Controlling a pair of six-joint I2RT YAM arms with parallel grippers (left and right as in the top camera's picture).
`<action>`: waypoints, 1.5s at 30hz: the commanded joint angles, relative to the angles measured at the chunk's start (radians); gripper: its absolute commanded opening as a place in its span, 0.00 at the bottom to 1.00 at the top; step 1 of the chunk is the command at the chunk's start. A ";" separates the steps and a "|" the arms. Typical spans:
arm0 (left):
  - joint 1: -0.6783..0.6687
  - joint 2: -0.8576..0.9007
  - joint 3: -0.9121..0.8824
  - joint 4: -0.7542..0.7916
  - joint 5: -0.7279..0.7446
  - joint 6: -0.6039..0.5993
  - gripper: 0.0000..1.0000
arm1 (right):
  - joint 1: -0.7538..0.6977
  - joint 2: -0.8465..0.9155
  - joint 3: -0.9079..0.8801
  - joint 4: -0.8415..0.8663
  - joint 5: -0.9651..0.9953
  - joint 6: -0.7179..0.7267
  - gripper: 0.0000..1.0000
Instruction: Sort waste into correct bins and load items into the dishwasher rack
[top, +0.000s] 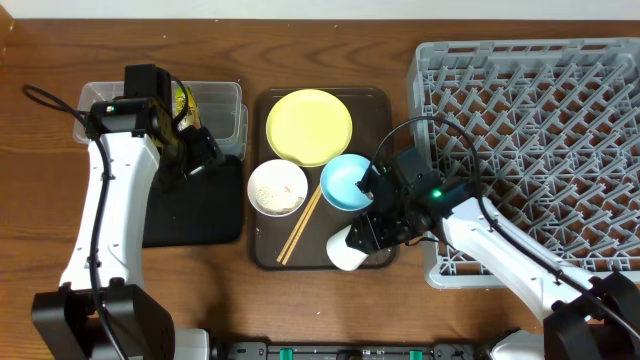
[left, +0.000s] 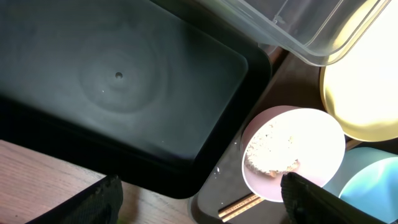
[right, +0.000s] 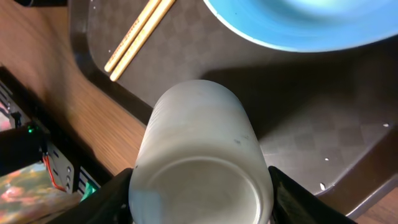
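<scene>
The white cup (top: 346, 249) is slanted in the robot's right gripper at the front edge of the brown tray, so the robot should put it down flat inside the tray (top: 317, 245) and grip it from above.
My right gripper (top: 368, 232) (right: 200, 198) is shut on the white cup (top: 346, 251) (right: 198, 143), which lies tilted over the front edge of the brown tray. The light blue bowl (top: 346, 182) (right: 298, 25) is just behind it. My left gripper (top: 197, 150) (left: 199, 200) is open and empty above the black tray (top: 195, 205) (left: 118, 81). The whitish-pink bowl (top: 277, 188) (left: 311, 140) holds the rice crumbs (left: 270, 152). The chopsticks (top: 299, 226) (left: 239, 205) (right: 138, 34) lie beside it. The yellow plate (top: 309, 126) (left: 364, 87) is behind. The snack wrapper (top: 183, 100) lies in the clear tub (top: 225, 95) (left: 292, 28).
The dark brown serving tray (top: 266, 255) (right: 311, 143) carries the dishes at the middle. The grey dishwasher rack (top: 520, 50) fills the right side. A few white crumbs lie loose on the brown tray (left: 217, 169).
</scene>
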 joint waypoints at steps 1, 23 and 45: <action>0.004 -0.004 -0.003 -0.003 -0.005 -0.010 0.84 | 0.019 0.002 -0.010 -0.001 0.138 0.005 0.77; 0.004 -0.004 -0.003 -0.003 -0.006 -0.010 0.84 | 0.014 -0.001 0.026 0.002 -0.158 0.011 0.42; 0.004 -0.004 -0.003 -0.003 -0.006 -0.009 0.84 | 0.016 -0.001 0.026 0.000 -0.116 -0.008 0.76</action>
